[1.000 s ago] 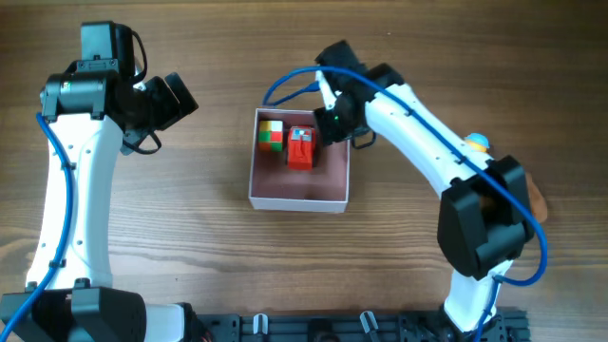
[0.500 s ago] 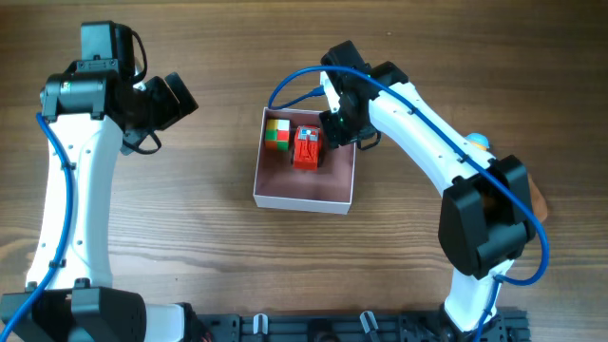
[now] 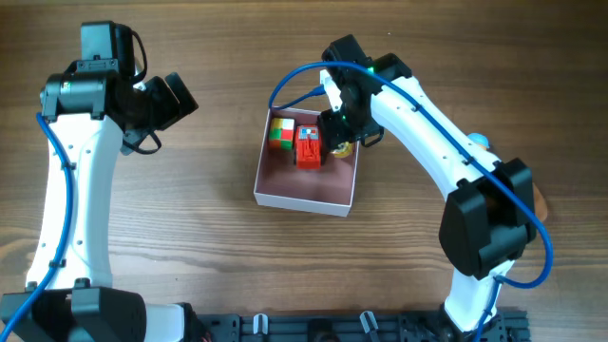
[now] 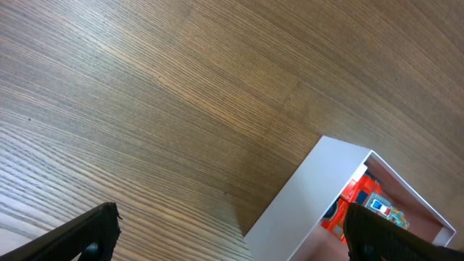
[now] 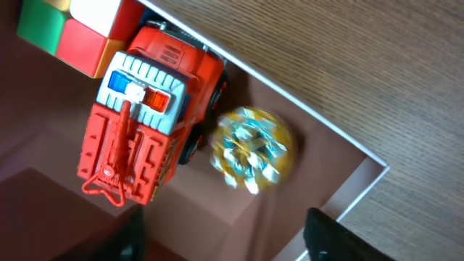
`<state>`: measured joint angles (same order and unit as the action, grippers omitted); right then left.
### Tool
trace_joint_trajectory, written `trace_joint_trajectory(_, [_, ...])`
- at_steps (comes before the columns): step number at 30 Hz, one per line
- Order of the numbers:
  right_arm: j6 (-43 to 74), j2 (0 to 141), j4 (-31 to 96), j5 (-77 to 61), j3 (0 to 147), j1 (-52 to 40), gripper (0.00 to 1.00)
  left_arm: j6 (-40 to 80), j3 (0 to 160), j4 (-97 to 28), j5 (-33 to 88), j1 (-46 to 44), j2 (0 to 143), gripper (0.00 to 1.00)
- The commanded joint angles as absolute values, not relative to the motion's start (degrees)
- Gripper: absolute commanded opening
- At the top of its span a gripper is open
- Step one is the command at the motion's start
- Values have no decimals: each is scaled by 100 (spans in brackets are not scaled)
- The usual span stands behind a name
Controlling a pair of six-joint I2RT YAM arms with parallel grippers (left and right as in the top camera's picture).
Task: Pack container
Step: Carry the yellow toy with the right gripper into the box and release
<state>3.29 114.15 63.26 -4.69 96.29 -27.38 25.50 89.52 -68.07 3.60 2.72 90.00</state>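
Observation:
The container point(image 3: 302, 182) sits askew with the ball inside, so next my right gripper closes its fingers, pushes the container's side point(image 5: 355, 190) beside the ball from outside and straightens the container before fetching another toy.
The container point(image 3: 304, 186), a shallow white box with a pink inside, lies mid-table and shows in the left wrist view as a white wall point(image 4: 312, 196). In it lie a colour cube point(image 3: 279, 133), a red toy truck point(image 3: 308, 147) and a small yellow-and-teal ball point(image 3: 340, 149). The right wrist view shows the ball point(image 5: 252, 148) blurred, beside the truck point(image 5: 148, 138) near the box's corner. My right gripper point(image 3: 342, 128) hangs over that corner, open point(image 5: 228, 250), with nothing between its fingers. My left gripper point(image 3: 176, 100) is open point(image 4: 235, 246) above bare wood left of the box.
A small blue-and-yellow object point(image 3: 478, 141) peeks out behind the right arm, and a brown thing point(image 3: 538, 199) lies at the far right. A black rail point(image 3: 332, 328) runs along the front edge.
My right gripper has opened and the yellow ball now lies loose in the container beside the truck. The container slid slightly right. The left arm has not moved.

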Motion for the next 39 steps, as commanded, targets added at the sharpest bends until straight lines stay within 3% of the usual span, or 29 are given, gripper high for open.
trace_joint_trajectory(1, [279,11074,6420,-388,9762,-2757,70,2399,8967,-6812,449,307,8980,100])
trace_joint_trajectory(3, [329,10993,6641,-384,9762,-2757,63,2399,8969,-6812,449,307,8980,100])
trace_joint_trajectory(10, [1586,10724,7631,298,9760,-2757,59,2397,8967,-6814,449,307,8980,100])
trace_joint_trajectory(13, [1498,10739,7894,102,9609,-2757,50,2397,8967,-6814,449,307,8980,100])
trace_joint_trajectory(17, [1664,10742,7319,180,9048,-2755,30,2397,8967,-6834,449,307,8980,100])
trace_joint_trajectory(22, [1973,10742,6659,674,8801,-2729,29,2394,8967,-6858,447,307,8980,100])
trace_joint_trajectory(28, [2228,10742,6563,906,8801,-2665,15,2394,8967,-6858,447,307,8980,100])
trace_joint_trajectory(39, [2185,10943,6495,438,8794,-2471,14,2397,8967,-6855,447,307,8980,100])
